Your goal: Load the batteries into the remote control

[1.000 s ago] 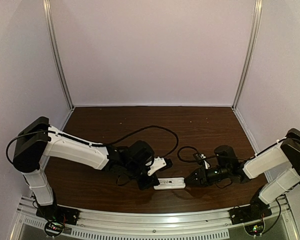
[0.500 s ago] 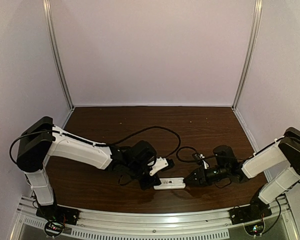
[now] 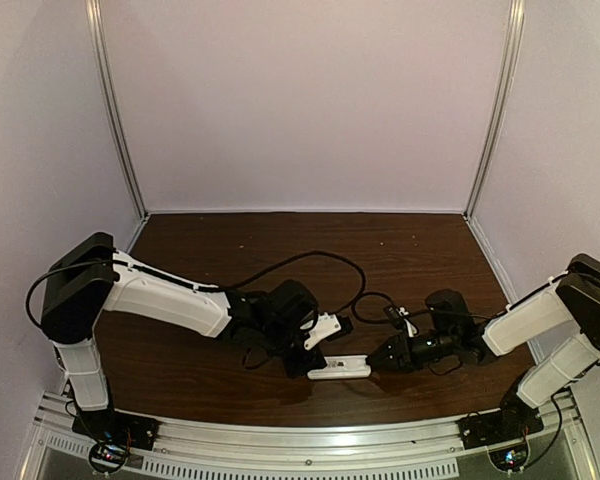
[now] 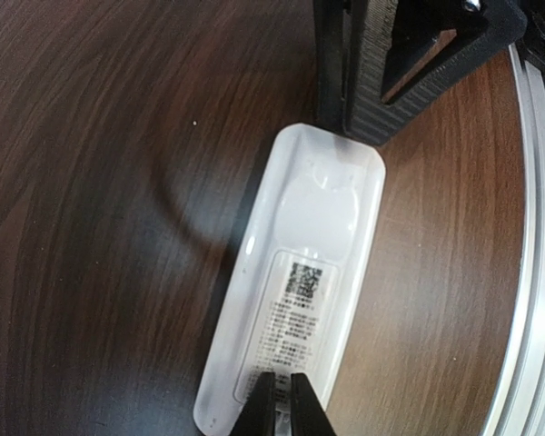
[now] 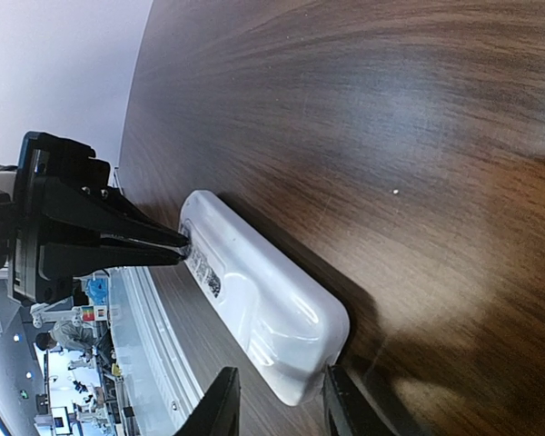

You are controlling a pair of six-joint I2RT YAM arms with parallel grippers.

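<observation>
My right gripper is touching only the remote control's corner (image 5: 314, 371). Next, my left gripper opens around the label end (image 3: 317, 374), picks up the remote control and passes it over.
The white remote control (image 3: 339, 367) (image 4: 302, 300) (image 5: 254, 295) lies with its back up near the table's front edge, showing a printed label and a QR code. My left gripper (image 3: 314, 364) (image 4: 282, 400) is shut, its tips resting on the label at the remote's left end, with nothing between them. My right gripper (image 3: 373, 361) (image 5: 280, 404) is open around the remote's right end. One finger (image 5: 338, 400) touches the remote's corner. The other finger (image 5: 220, 404) stands off it by a small gap. The batteries are out of view.
Black cables (image 3: 310, 258) loop over the table behind the grippers. An aluminium rail (image 3: 310, 440) (image 4: 538, 227) runs along the near edge, close to the remote. Pale walls close off the back and both sides.
The left arm has shifted slightly right, bringing its shut tips onto the remote's left end. The remote and the right gripper have stayed in place.
</observation>
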